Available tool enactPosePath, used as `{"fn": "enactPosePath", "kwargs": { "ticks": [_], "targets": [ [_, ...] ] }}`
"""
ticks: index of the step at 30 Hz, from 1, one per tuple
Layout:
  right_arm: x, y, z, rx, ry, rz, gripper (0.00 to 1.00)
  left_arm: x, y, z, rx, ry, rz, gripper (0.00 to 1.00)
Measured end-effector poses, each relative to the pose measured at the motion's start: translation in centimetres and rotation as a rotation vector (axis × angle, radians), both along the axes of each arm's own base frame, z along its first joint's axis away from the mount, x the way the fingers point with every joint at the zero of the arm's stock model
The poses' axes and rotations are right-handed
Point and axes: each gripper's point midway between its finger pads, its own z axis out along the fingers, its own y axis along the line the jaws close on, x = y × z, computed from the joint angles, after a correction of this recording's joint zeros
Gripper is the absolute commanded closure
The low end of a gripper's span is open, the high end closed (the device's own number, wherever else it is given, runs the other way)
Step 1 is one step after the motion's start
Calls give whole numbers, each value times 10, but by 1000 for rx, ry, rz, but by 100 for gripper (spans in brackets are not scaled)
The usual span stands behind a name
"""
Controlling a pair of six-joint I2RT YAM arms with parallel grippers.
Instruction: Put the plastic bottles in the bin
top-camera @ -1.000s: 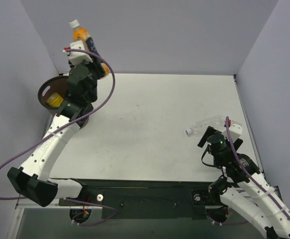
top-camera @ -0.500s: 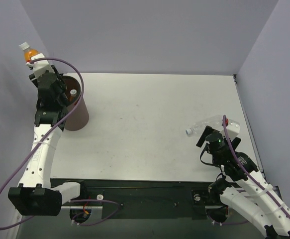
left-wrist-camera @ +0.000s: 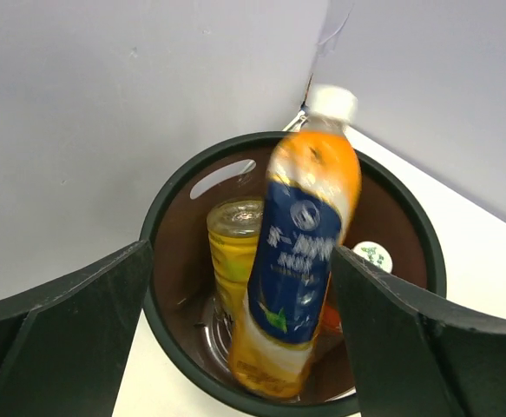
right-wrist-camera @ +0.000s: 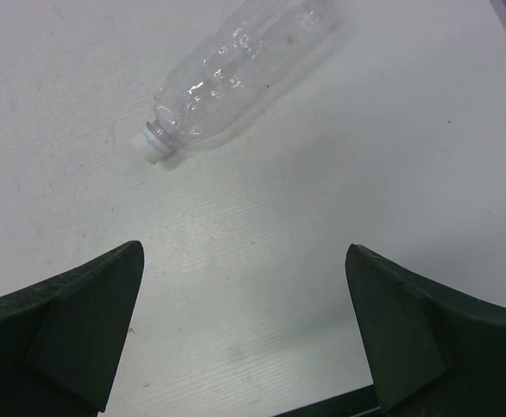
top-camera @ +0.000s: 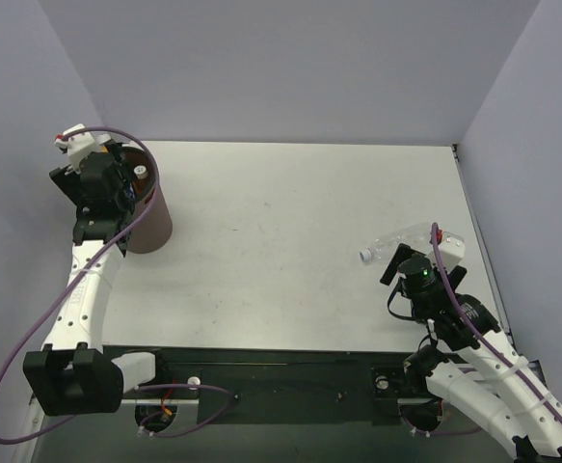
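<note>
My gripper will find the clear bottle (top-camera: 392, 243) empty when it lifts it, because the white surface shows evenly through the see-through sides (right-wrist-camera: 226, 80).
The dark brown bin (top-camera: 151, 228) stands at the table's far left corner. My left gripper (top-camera: 110, 185) hangs over it, open. In the left wrist view an orange bottle with a dark blue label (left-wrist-camera: 305, 252) is blurred, its base inside the bin (left-wrist-camera: 161, 217), free between the spread fingers. A yellow bottle (left-wrist-camera: 233, 252) and a white-capped one (left-wrist-camera: 373, 256) stand inside too. A clear bottle (top-camera: 401, 241) lies on its side at the right. My right gripper (top-camera: 403, 265) hovers open just short of the clear bottle (right-wrist-camera: 235, 69), with nothing between its fingers.
Grey walls close in the table at the back and on both sides, and the bin sits tight in the left corner. The right wall runs just beyond the clear bottle. A purple cable (top-camera: 136, 145) loops over the left arm.
My left arm swung left with the orange bottle from the right of the bin to over it, then opened; the bottle now drops inside. The right arm has not moved.
</note>
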Motion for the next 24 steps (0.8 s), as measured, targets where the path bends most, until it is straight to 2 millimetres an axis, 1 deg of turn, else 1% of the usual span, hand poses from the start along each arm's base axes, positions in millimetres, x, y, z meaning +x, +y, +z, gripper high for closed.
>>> {"fn": "enactPosePath", "kwargs": {
  "ticks": [3, 6, 8, 10, 11, 15, 16, 18, 19, 21, 23, 24],
  "targets": [
    [0, 0, 0, 1, 0, 0, 5, 0, -1, 3, -5, -14, -4, 4],
    [0, 0, 0, 4, -2, -2, 5, 0, -7, 9, -14, -35, -38, 4],
    [0, 0, 0, 7, -3, -4, 5, -2, -14, 16, -18, -56, -76, 3],
    [0, 0, 0, 8, -5, -5, 5, -4, -29, 26, -13, -77, -124, 3],
    [1, 1, 0, 10, -5, -5, 5, -3, -41, 32, -8, -84, -161, 3],
    [1, 0, -1, 11, -7, -17, 5, 0, -109, 53, 15, -78, -369, 3],
    [1, -3, -1, 10, -8, -36, 5, -1, -131, 59, 14, -65, -436, 3],
    [1, -10, -4, 13, 14, -83, 5, -3, -163, 66, 7, -48, -534, 3],
    [2, -16, -8, 28, 38, -124, 5, -5, -177, 66, 2, -34, -577, 3],
    [6, -31, -16, 77, 76, -220, 5, -12, -204, 55, -18, 11, -654, 3],
    [12, -38, -24, 158, 102, -291, 6, -20, -227, 36, -39, 80, -717, 3],
    [17, -41, -27, 206, 110, -319, 6, -24, -241, 21, -54, 135, -750, 3]
  ]
}}
